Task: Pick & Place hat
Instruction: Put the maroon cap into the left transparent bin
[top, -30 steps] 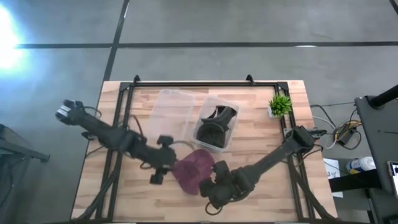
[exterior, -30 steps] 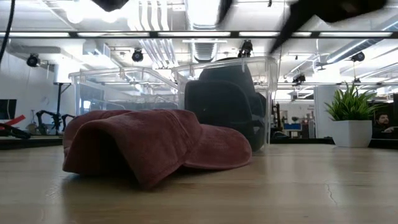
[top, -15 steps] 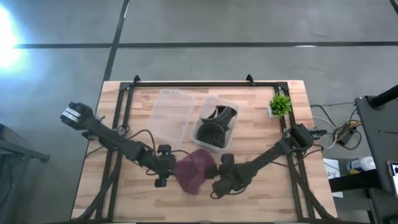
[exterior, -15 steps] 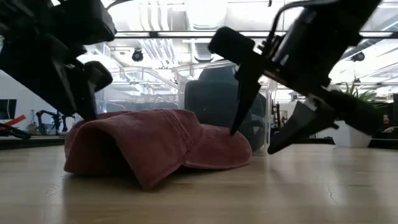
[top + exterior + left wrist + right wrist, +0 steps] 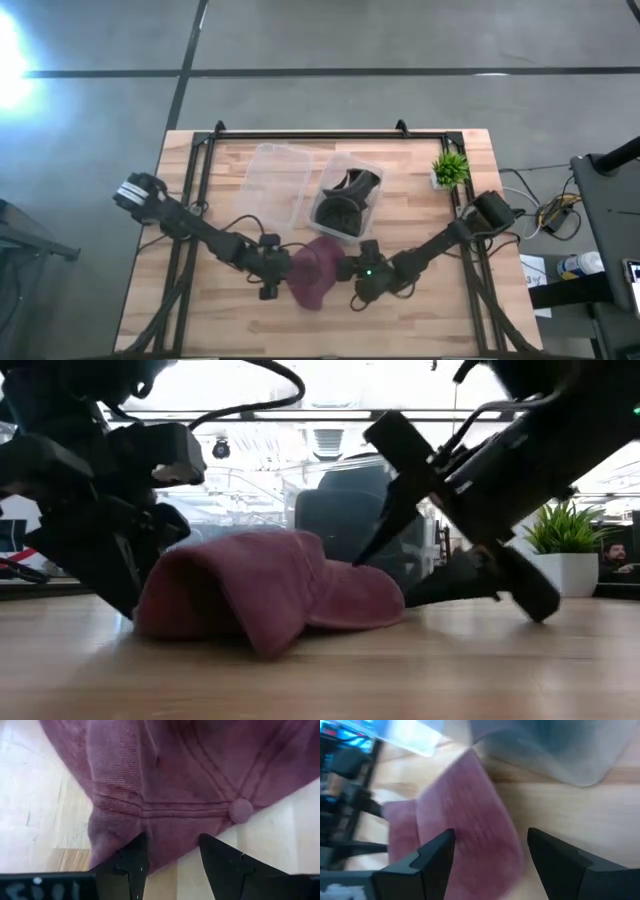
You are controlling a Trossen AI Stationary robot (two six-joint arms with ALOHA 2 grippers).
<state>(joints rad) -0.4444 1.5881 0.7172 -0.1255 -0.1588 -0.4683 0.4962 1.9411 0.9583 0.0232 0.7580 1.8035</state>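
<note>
With the hat's brim (image 5: pixel 357 600) between my right gripper's fingers and my left gripper at the edge of the hat's top, my right gripper next lifts the hat into the empty tub (image 5: pixel 272 185).
A maroon hat (image 5: pixel 316 268) lies on the table's near middle, crown toward the left, brim (image 5: pixel 360 595) flat on the wood toward the right. My left gripper (image 5: pixel 277 275) is open at the hat's left side, its fingers either side of the crown's lower edge (image 5: pixel 172 827), near the top button (image 5: pixel 241 810). My right gripper (image 5: pixel 352 270) is open at the right side. One finger (image 5: pixel 385 520) slants over the brim, the other (image 5: pixel 450 588) lies low by the table. In the right wrist view the hat (image 5: pixel 465 815) fills the gap between the fingers. My left gripper touches the hat's crown at its left edge (image 5: pixel 150 832). The tip of one finger (image 5: pixel 135 855) is against the cloth, the other finger stands beside it. The fingers come low from the table's left. The hat rests on the table. My right gripper: I cannot tell whether it touches the brim.
A clear bin (image 5: pixel 372 178) holding dark hats stands just beyond the maroon hat, with a second clear plastic tub or lid (image 5: pixel 280 180) to its left. A small potted plant (image 5: pixel 450 168) is at the far right. Bare wood lies along the near edge.
Both grippers came down to table height and closed in on the hat from its left and right. The hat's left side was pushed toward the right and bunched up higher, while the brim stayed flat on the table.
</note>
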